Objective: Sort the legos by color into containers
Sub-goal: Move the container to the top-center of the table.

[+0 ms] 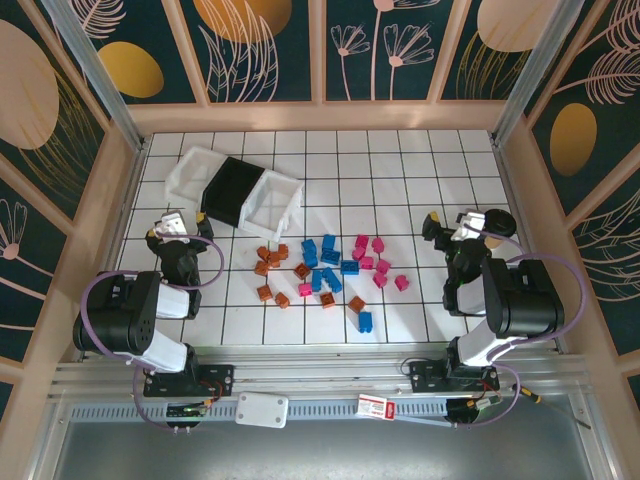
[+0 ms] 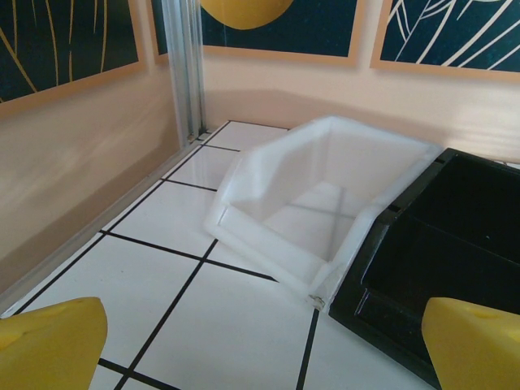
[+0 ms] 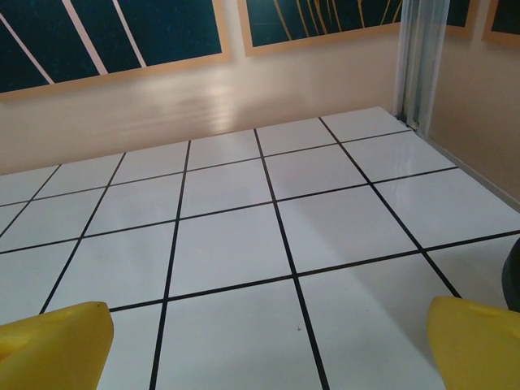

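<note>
The row of containers (image 1: 233, 191) slants by the back corner, far from my right gripper, so my left gripper should first push it square behind the blue legos.
The legos lie loose in mid-table: an orange-brown group (image 1: 272, 268), a blue group (image 1: 325, 265) and a pink group (image 1: 375, 262). Three containers stand in a slanted row at the back left: a white bin (image 1: 192, 172), a black bin (image 1: 235, 190) and a second white bin (image 1: 275, 200). My left gripper (image 1: 177, 222) is open and empty, just short of the row. Between its yellow fingertips (image 2: 49, 345) I see the white bin (image 2: 325, 195) and the black bin (image 2: 455, 244). My right gripper (image 1: 462, 226) is open over bare tiles to the right of the pink legos, yellow fingertips (image 3: 53, 349) wide apart.
Peach walls (image 1: 120, 180) close in the tiled floor on three sides, with metal posts (image 2: 185, 65) at the back corners. A flat white box (image 1: 262, 409) and a red-labelled tag (image 1: 372, 406) lie on the near rail between the arm bases.
</note>
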Controlling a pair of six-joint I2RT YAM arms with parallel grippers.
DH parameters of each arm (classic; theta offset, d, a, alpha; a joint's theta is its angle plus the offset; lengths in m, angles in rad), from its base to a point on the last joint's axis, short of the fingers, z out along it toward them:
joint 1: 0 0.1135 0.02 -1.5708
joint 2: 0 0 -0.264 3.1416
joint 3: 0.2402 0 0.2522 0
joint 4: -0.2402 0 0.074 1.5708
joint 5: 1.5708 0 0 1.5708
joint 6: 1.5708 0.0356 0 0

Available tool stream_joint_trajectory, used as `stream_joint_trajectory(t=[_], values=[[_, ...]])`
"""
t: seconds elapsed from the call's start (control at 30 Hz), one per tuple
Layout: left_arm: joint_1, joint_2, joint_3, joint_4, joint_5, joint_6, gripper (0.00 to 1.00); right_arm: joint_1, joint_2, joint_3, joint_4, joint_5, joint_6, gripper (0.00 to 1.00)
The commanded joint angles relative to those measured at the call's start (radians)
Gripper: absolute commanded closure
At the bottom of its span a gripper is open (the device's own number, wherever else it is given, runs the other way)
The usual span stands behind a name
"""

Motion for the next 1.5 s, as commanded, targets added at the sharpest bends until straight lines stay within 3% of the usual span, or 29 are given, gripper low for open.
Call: stream_joint_trajectory(t=[0.0, 0.07, 0.23, 0.33, 0.4, 0.47, 0.57, 0.6, 0.67, 0.73, 0.83, 0.9, 0.93, 1.0, 1.07, 1.17, 1.27, 1.37, 1.47], values=[[-0.005, -0.078, 0.033, -0.065, 0.032, -0.006, 0.01, 0.001, -0.052, 0.004, -0.01, 0.001, 0.002, 0.01], [-0.004, -0.17, 0.118, -0.307, 0.041, -0.009, 0.01, 0.015, -0.119, 0.007, -0.081, 0.047, 0.0, 0.01], [-0.005, -0.282, 0.15, -0.374, 0.066, -0.101, 0.01, 0.045, -0.202, 0.101, -0.364, 0.198, 0.075, 0.01], [-0.005, -0.362, 0.123, -0.314, 0.07, -0.188, 0.01, 0.112, -0.226, 0.157, -0.506, 0.485, 0.118, 0.01], [-0.005, -0.402, 0.118, -0.285, -0.029, -0.353, 0.01, 0.141, -0.223, 0.203, -0.599, 0.681, 0.229, 0.01], [-0.005, -0.456, 0.131, -0.362, -0.112, -0.569, 0.01, 0.142, -0.24, 0.238, -0.651, 0.585, 0.217, 0.01], [-0.003, -0.551, 0.187, -0.697, -0.263, -0.96, 0.01, 0.116, -0.315, 0.252, -0.714, 0.266, 0.27, 0.01], [-0.003, -0.564, 0.164, -0.632, -0.226, -0.93, 0.01, 0.101, -0.334, 0.241, -0.701, 0.192, 0.316, 0.01], [-0.004, -0.573, 0.147, -0.512, -0.079, -0.784, 0.01, 0.088, -0.354, 0.223, -0.687, 0.164, 0.406, 0.01], [-0.003, -0.556, 0.223, -0.631, -0.028, -0.772, 0.01, 0.094, -0.356, 0.236, -0.701, 0.142, 0.354, 0.01], [-0.004, -0.486, 0.357, -0.812, 0.046, -0.728, 0.01, 0.188, -0.302, 0.305, -0.798, 0.518, 0.326, 0.01], [-0.004, -0.45, 0.387, -0.824, 0.121, -0.713, 0.01, 0.174, -0.263, 0.361, -0.96, 0.61, 0.527, 0.01], [-0.005, -0.433, 0.401, -0.815, 0.173, -0.697, 0.01, 0.146, -0.252, 0.38, -1.01, 0.553, 0.592, 0.01], [-0.007, -0.378, 0.47, -0.86, 0.269, -0.639, 0.01, 0.104, -0.243, 0.361, -0.966, 0.369, 0.575, 0.01], [-0.04, -0.284, 0.605, -1.017, 0.287, -0.542, 0.03, 0.108, -0.245, 0.32, -0.888, 0.274, 0.55, 0.01], [-0.152, -0.132, 0.796, -1.219, 0.239, -0.379, 0.09, 0.137, -0.242, 0.329, -0.888, 0.202, 0.484, 0.01], [-0.235, -0.001, 0.904, -1.305, 0.212, -0.291, 0.09, 0.153, -0.218, 0.384, -0.97, 0.107, 0.424, 0.01], [-0.244, 0.122, 1.003, -1.376, 0.268, -0.25, 0.11, 0.16, -0.191, 0.418, -1.015, 0.02, 0.397, 0.01], [-0.248, 0.232, 1.102, -1.454, 0.257, -0.202, 0.15, 0.18, -0.183, 0.434, -1.045, 0.017, 0.373, 0.01]])
